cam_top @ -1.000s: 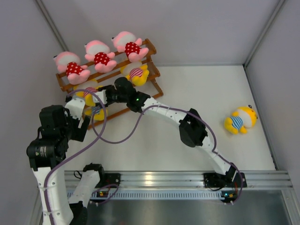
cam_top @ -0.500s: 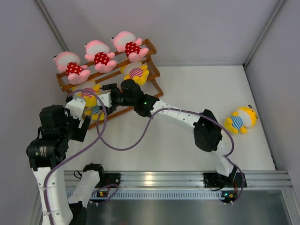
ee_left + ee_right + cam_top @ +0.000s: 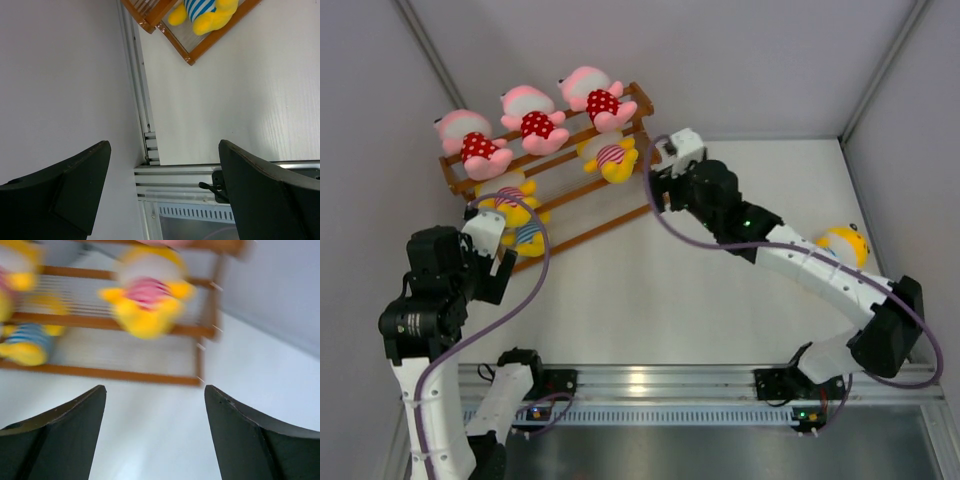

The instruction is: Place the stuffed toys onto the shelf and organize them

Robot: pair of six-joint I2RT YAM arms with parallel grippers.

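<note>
The robot's right gripper should keep heading for the yellow toy (image 3: 845,246) until it grips that toy's arm, since the shelf's lowest level (image 3: 604,222) has space for the toy by the wall.
The shelf (image 3: 638,103) stands at the back left. Three pink toys (image 3: 535,124) in red dotted dresses lie on its top tier. A yellow pink-striped toy (image 3: 610,157) and another (image 3: 508,200) sit on the middle tier, and a blue-striped one (image 3: 527,235) on the lowest. A fourth yellow toy (image 3: 847,240) lies on the table at the right, partly hidden by my right arm. My right gripper (image 3: 658,182) is open and empty by the shelf's right end; its wrist view (image 3: 155,387) is blurred. My left gripper (image 3: 498,272) is open and empty (image 3: 164,145) near the shelf's front left corner.
White walls close in the table on the left, back and right. An aluminium rail (image 3: 700,380) with the arm bases runs along the near edge. My right arm's elbow (image 3: 892,330) reaches out to the right wall. A purple cable (image 3: 535,275) loops beside the left arm.
My right gripper has drawn back from the shelf's left part and swung right to the shelf's right end, open. Its arm now covers part of the toy on the table. The left arm is still.
</note>
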